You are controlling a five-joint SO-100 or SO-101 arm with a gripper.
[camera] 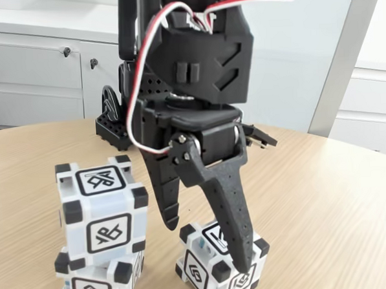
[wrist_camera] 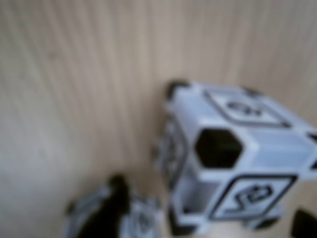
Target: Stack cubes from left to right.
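Note:
I expect the stack point(camera: 102, 230) to stay standing when I put the lone cube on top, because the upper cube is turned but sits well over the lower cube point(camera: 103, 262).
In the fixed view two cubes stand stacked at the lower left: the upper cube point(camera: 102, 207) rests on the lower cube point(camera: 97, 285), which is cut off by the bottom edge. A third cube point(camera: 200, 272) sits alone on the table to their right. My gripper point(camera: 207, 246) hangs over this third cube, open. One finger point(camera: 167, 204) is down at the cube's far left side; the other finger point(camera: 232, 220) crosses its top toward the near right corner. The blurred wrist view shows the stack's upper cube point(wrist_camera: 233, 148) at right and the third cube point(wrist_camera: 133, 220) at the bottom left behind a dark fingertip point(wrist_camera: 115, 201).
The wooden table point(camera: 325, 196) stretches bare to the right of the cubes. My arm's black base point(camera: 114, 126) stands behind the stack. White cabinets point(camera: 33, 68) line the back wall.

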